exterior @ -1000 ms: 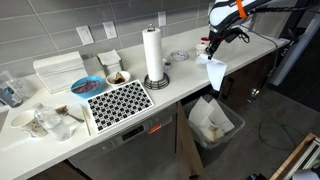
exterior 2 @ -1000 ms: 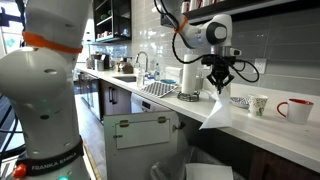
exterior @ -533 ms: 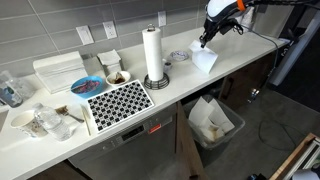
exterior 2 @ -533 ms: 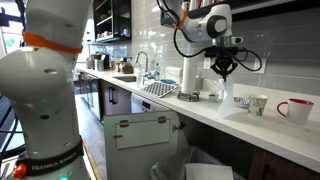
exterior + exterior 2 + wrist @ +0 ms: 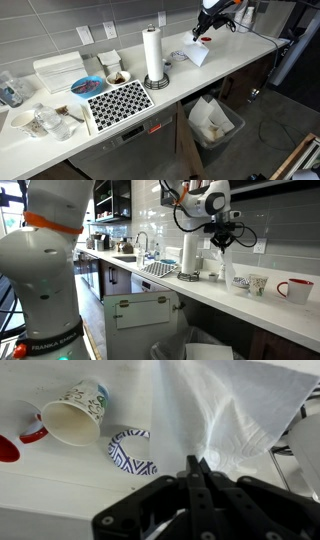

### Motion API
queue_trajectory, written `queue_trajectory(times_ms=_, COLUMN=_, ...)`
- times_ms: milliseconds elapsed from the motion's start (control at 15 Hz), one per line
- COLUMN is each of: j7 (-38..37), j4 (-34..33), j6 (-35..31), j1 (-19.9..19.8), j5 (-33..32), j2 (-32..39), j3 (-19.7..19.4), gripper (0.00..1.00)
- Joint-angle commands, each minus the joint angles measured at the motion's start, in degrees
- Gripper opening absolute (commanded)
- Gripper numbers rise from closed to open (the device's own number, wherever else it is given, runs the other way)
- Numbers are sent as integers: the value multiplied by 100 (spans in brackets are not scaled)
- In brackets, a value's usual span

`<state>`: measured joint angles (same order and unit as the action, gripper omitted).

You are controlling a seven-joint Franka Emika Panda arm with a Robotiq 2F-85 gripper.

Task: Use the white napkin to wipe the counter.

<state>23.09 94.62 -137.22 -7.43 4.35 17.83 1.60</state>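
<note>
The white napkin dangles from my raised gripper with only its lower end (image 5: 194,62) near the counter (image 5: 217,283), so I should lower the gripper and press the napkin flat before wiping.
The white napkin (image 5: 197,53) hangs creased from my gripper (image 5: 204,37), which is shut on its top edge above the counter (image 5: 243,48) near the back wall. In an exterior view the napkin (image 5: 228,272) dangles below the gripper (image 5: 222,243), with its lower end at or just above the counter (image 5: 275,312). In the wrist view the closed fingers (image 5: 197,466) pinch the napkin (image 5: 232,408), which spreads over the white counter (image 5: 60,485).
A paper towel roll (image 5: 153,55) and a patterned mat (image 5: 118,100) stand further along the counter. A patterned cup (image 5: 75,415), a small blue-white bowl (image 5: 130,452) and a red mug (image 5: 296,288) sit near the napkin. An open bin (image 5: 212,122) stands below the counter.
The gripper has carried the napkin from over the counter's front edge, above the bin, back and up toward the wall, over the counter.
</note>
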Motion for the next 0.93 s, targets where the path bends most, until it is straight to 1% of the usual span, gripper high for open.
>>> queue_trajectory(times_ms=0, j7=115, j4=-307, j6=25, j1=-105, j5=585, j2=231, j3=143, gripper=0)
queue_trajectory(times_ms=133, j7=119, j4=-462, j6=34, j1=-167, j5=917, j2=388, j3=188, gripper=0)
queue_trajectory(times_ms=267, j7=11, j4=-569, j6=41, j1=-199, j5=1075, j2=551, j3=167, gripper=0)
queue_trajectory(times_ms=667, j7=-641, j4=-821, j6=-95, j1=-74, j5=633, j2=1190, j3=-91, gripper=0)
queue_trajectory(times_ms=867, j7=-830, j4=-980, j6=-19, j1=-33, j5=504, j2=1470, j3=-100, gripper=0)
